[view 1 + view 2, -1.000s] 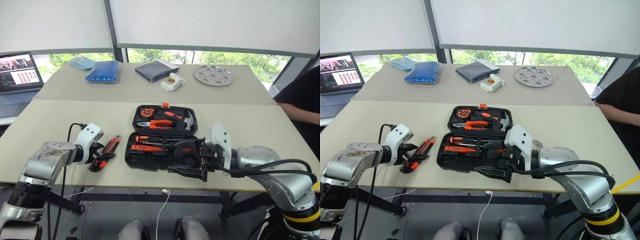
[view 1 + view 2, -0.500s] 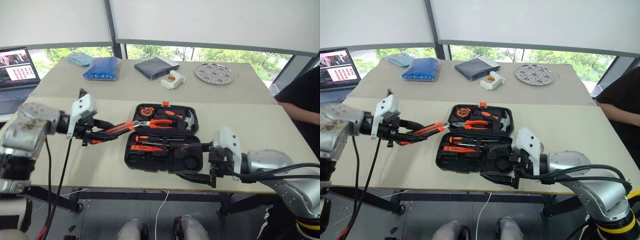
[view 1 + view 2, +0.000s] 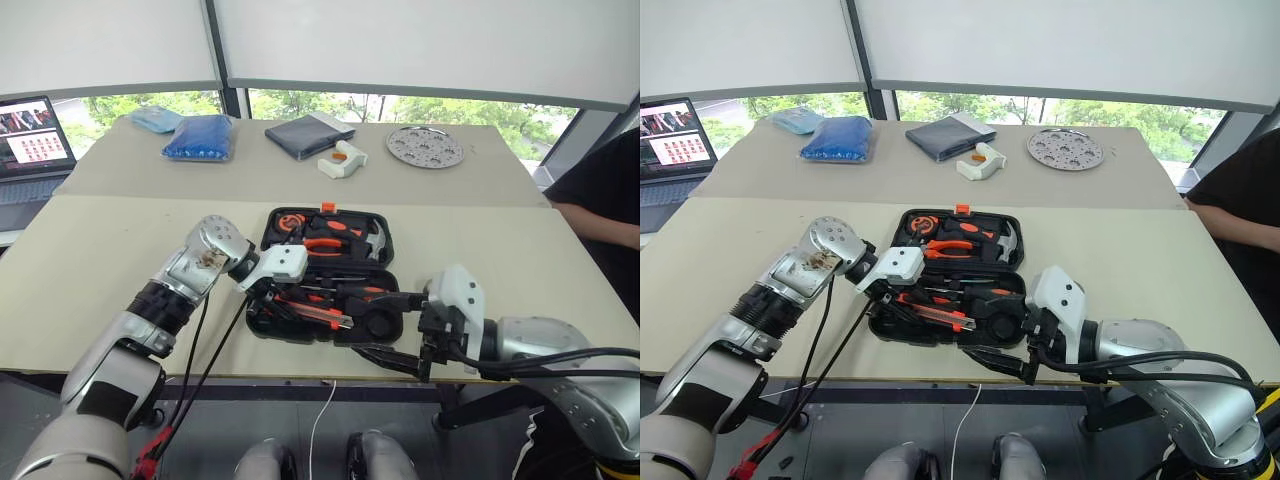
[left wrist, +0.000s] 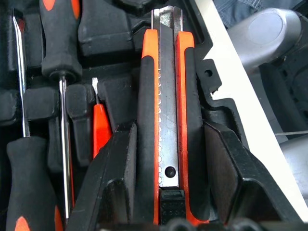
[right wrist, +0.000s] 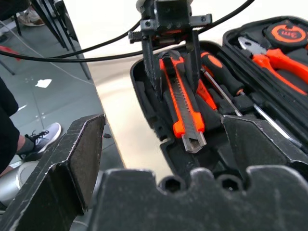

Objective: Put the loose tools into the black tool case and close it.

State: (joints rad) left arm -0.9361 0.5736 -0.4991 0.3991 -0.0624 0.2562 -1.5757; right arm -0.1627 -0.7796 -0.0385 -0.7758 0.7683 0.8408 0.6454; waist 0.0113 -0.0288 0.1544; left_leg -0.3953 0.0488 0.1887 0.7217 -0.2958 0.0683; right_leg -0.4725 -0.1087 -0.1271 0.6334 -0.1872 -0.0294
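Note:
I should let go of the utility knife (image 3: 324, 314) and push its handle (image 3: 293, 304) down with closed fingers, because the knife is right at its slot but not yet flat in it, with my left gripper around it.
The black tool case (image 3: 387, 251) lies open on the near table. My left gripper (image 3: 283, 298) is shut on the orange-black utility knife (image 4: 166, 110), one finger on each long side. It holds the knife (image 5: 185, 103) low over the case's front half, blade end towards the case's right side; I cannot tell whether it touches. Beside the knife, two black-and-orange screwdrivers (image 4: 57, 33) and a slim red screwdriver (image 4: 101, 130) lie in their slots. My right gripper (image 3: 365, 322) stands open at the case's front right edge, holding nothing.
Pliers (image 3: 325, 243), a hammer (image 3: 375, 240) and a tape measure (image 3: 290, 220) sit in the case's far half. On the far table are a dark grey pouch (image 3: 305, 135), a blue bag (image 3: 200, 137) and a metal disc (image 3: 425, 147). A laptop (image 3: 30, 135) stands left, a person (image 3: 600, 190) right.
My left gripper closed on the utility knife on the table left of the case, lifted it and swung it right over the case. My right gripper stayed about where it was.

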